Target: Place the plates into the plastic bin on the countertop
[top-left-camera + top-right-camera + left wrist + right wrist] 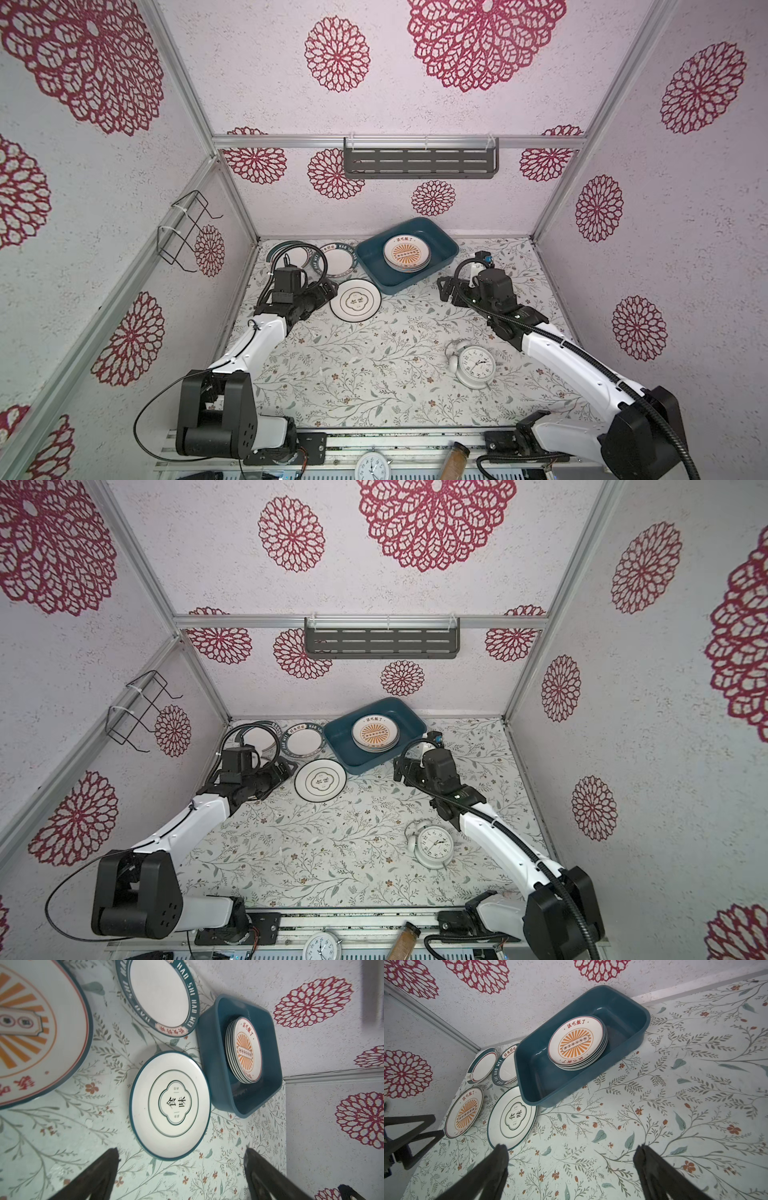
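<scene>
The quatrefoil plate's edge (298, 790) away from the bin is free and in line with the open fingers of my left gripper, so I should keep lowering until they straddle that edge (171, 1158).
The teal plastic bin (370, 266) (529, 1076) sits at the back of the countertop (374, 365) and holds a stack of plates (406, 253) (577, 1043) topped by an orange sunburst. Outside it lie a quatrefoil plate (355, 300) (169, 1105), a lettered-rim plate (338, 259) (158, 997), a teal-rimmed plate (482, 1066) and a sunburst plate (31, 1028) (464, 1112). My left gripper (330, 291) (181, 1150) is open and empty, just left of the quatrefoil plate. The right gripper (442, 286) (572, 1146) is open and empty over the countertop, right of the bin's near corner.
A white alarm clock (473, 365) lies at the right front, near my right forearm. A grey slotted shelf (419, 162) hangs on the back wall and a wire rack (187, 232) on the left wall. A second clock (372, 467) and a jar (455, 459) sit below the front edge.
</scene>
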`<state>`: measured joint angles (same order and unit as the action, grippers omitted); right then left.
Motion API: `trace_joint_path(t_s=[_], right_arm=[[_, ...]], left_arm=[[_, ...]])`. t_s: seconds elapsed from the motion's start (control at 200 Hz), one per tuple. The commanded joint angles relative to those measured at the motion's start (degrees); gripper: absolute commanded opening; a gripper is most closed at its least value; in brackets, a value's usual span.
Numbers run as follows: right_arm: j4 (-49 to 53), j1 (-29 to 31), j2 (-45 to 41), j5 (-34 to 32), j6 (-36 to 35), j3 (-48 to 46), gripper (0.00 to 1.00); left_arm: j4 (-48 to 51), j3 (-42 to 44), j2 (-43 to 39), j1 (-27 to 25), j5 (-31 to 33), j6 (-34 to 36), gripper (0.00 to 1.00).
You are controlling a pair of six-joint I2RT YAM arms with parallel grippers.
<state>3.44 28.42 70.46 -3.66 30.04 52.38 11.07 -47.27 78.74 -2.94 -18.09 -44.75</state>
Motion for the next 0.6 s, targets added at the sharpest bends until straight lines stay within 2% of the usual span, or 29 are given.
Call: trace_joint_path(t_s=[0.0,0.165,0.305,0.595], right_arm=[[-2.21,0.77,-0.10,1.22,0.66,2.72,0.99],[-1.97,1.22,-0.07,0.94,0.81,3.09,0.99],[-1.43,1.26,-0.25,0.42,0.80,3.24,0.99],[0.15,1.24,-1.30,-2.02,0.26,3.34,0.99]], left_arm=[[-6.08,3.91,-0.70,1.07,-5.49,-2.45,0.97],[-13.84,9.55,1.83,2.06,-7.63,-6.01,0.98],[-16.08,9.60,5.90,2.03,-7.92,-6.54,1.00],[-24.42,8.69,17.10,2.05,-10.72,-9.98,0.91]])
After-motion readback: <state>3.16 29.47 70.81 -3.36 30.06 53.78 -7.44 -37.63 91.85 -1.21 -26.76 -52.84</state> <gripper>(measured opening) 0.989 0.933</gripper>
